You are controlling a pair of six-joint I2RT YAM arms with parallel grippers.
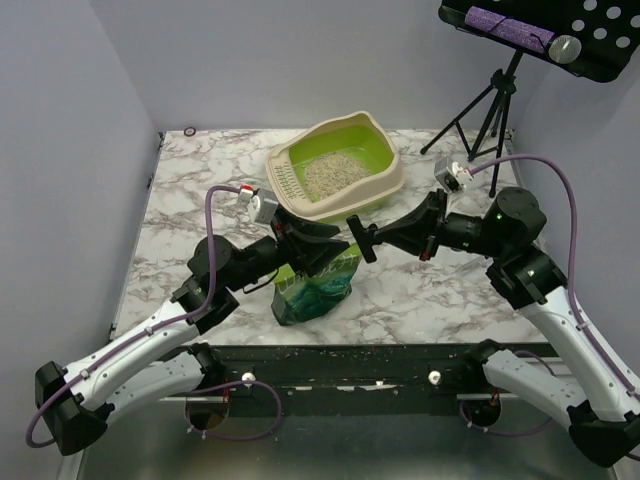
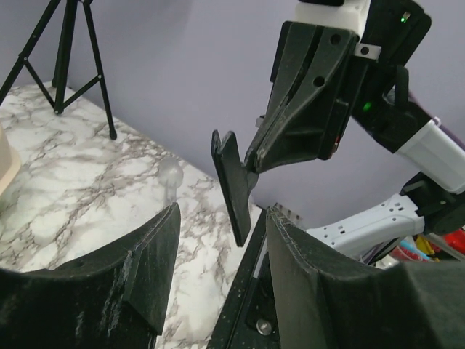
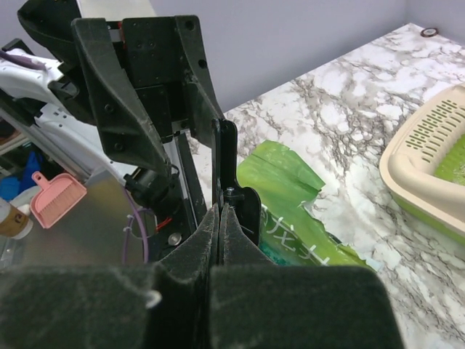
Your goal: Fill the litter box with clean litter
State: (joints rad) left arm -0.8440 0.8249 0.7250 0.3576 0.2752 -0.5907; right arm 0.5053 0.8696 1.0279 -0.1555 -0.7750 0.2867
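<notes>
My right gripper's fingers hold the black clip (image 3: 231,193) twisted, so next my left gripper grips the clip's jaws (image 3: 225,142) while my right gripper retakes the clip's handles squarely.
The litter box (image 1: 390,180) sits at the back middle of the marble table, lime-green inside with a beige rim. A patch of pale litter (image 1: 328,172) lies in it. Its slotted end (image 3: 425,138) shows at the right of the right wrist view. In front of it, both grippers meet tip to tip above a green printed bag (image 1: 318,288). My left gripper (image 2: 221,218) is open with nothing between its fingers. My right gripper (image 3: 220,216) is shut, fingers pressed together with a small black tool held between them. Its tip (image 2: 234,187) hangs just ahead of the left jaws.
The green bag (image 3: 290,185) lies crumpled under the grippers near the table's front edge. A black tripod (image 1: 490,110) stands at the back right, under a perforated black tray (image 1: 590,45). A small ring (image 1: 190,131) lies at the back left corner. A pink dustpan (image 3: 54,196) lies off the table.
</notes>
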